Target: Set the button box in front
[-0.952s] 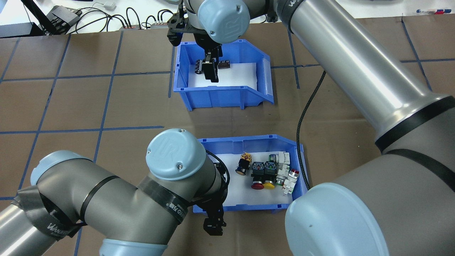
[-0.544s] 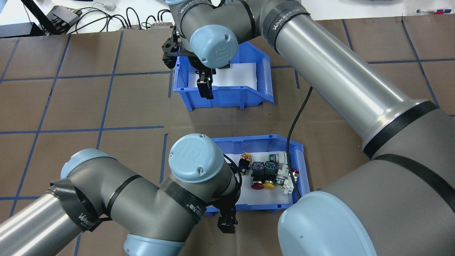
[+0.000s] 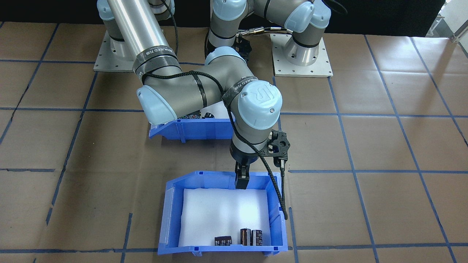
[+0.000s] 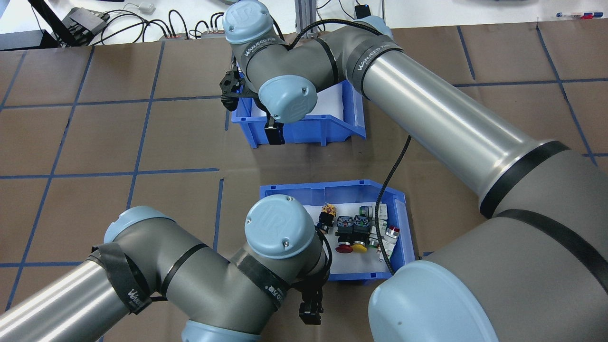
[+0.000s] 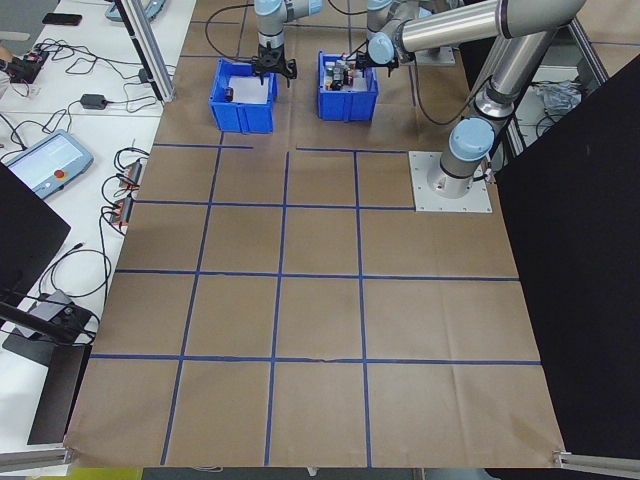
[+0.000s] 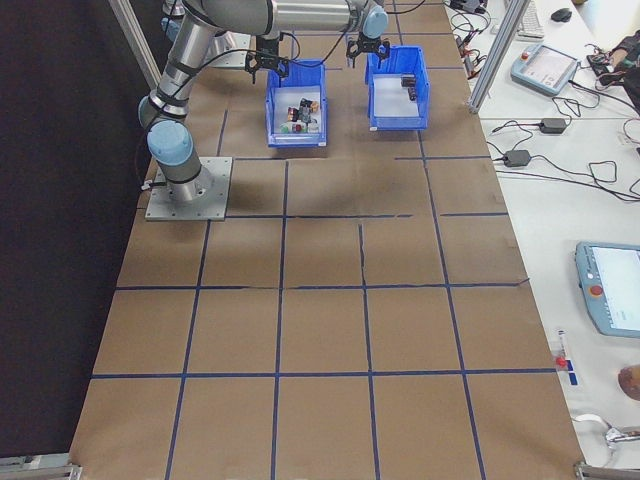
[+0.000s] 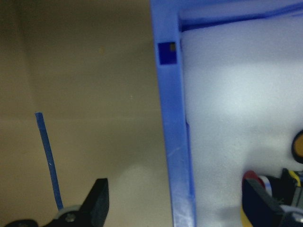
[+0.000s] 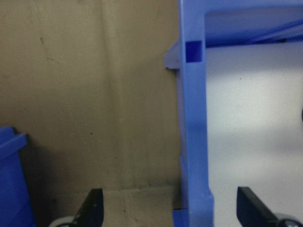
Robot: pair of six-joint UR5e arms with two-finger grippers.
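My gripper will pull the bin toward me, and the black cylindrical parts (image 3: 245, 237) should stay together along the bin's far side (image 3: 221, 248), because they already lie there.
The button box (image 4: 332, 188) is a blue bin with a white liner, holding red and yellow push buttons (image 4: 354, 229), and it stands nearest the robot. My left gripper (image 4: 310, 313) is open at its near wall. In the left wrist view that wall (image 7: 173, 142) runs between the spread fingers (image 7: 97, 203). My right gripper (image 4: 274, 135) is open at the near wall of the other blue bin (image 4: 311, 130). In the right wrist view that bin's wall (image 8: 194, 132) runs between its fingers (image 8: 92, 208). In the front-facing view the button box (image 3: 190, 129) is mostly hidden under the arm.
The other bin (image 3: 172, 219) holds a few black cylindrical parts (image 3: 252, 236) on white foam. A black cable (image 4: 392, 185) hangs from the right arm over the button box. Brown table covering with blue tape lines (image 4: 142, 133) surrounds both bins. Cables and devices (image 4: 85, 21) lie beyond the far edge.
My right gripper came from above the far bin's inside, toward the robot, down to its near wall. My left gripper slid to the right along the button box's near wall. Both bins stayed put.
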